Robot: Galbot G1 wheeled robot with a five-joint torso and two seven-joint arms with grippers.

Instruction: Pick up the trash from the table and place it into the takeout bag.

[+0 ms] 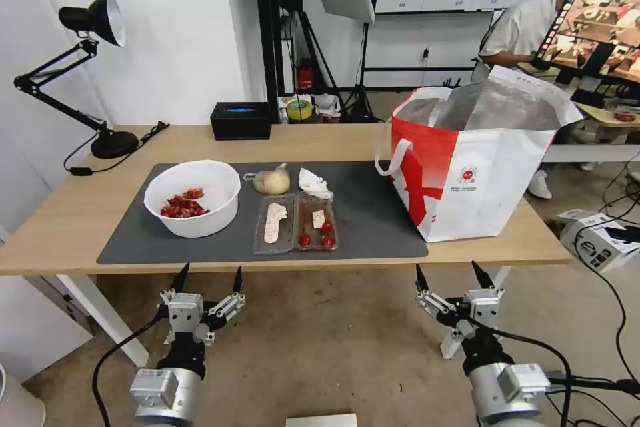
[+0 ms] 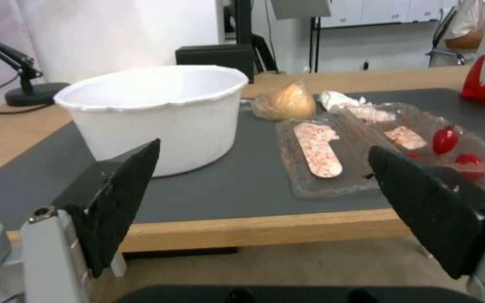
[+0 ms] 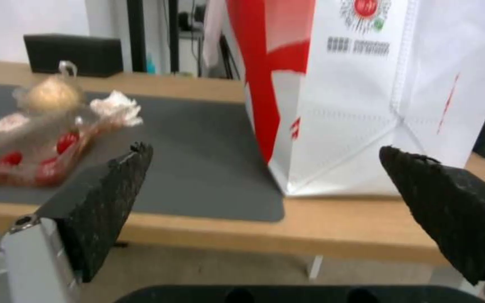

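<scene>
A seam [image 1: 296, 223] goes down the middle of the open clear tray. Its lid [image 1: 273, 230] will swing over and cover the tomatoes when I fold it.
On the dark grey mat [image 1: 373, 213] of the table [image 1: 60, 227] lies the trash. A white bowl [image 1: 193, 198] [image 2: 158, 113] with red scraps sits at the left. Right of it lies an open clear tray [image 1: 295, 223] [image 2: 366, 147] [image 3: 23, 155] with small red tomatoes. Behind the tray rest a bagged beige lump [image 1: 272, 181] [image 2: 287, 101] [image 3: 51, 96] and a crumpled tissue [image 1: 313, 183] [image 3: 116, 108]. The takeout bag [image 1: 480, 160] [image 3: 366, 97] stands open at the right. My left gripper [image 1: 208, 275] [image 2: 265, 206] and right gripper [image 1: 452, 272] [image 3: 265, 210] hang open, empty, just in front of the table's front edge.
A black box [image 1: 241, 120] and a black desk lamp [image 1: 100, 33] stand at the table's back left. White table legs [image 1: 100, 317] run down to the floor near both arms. A person sits at a screen behind the bag.
</scene>
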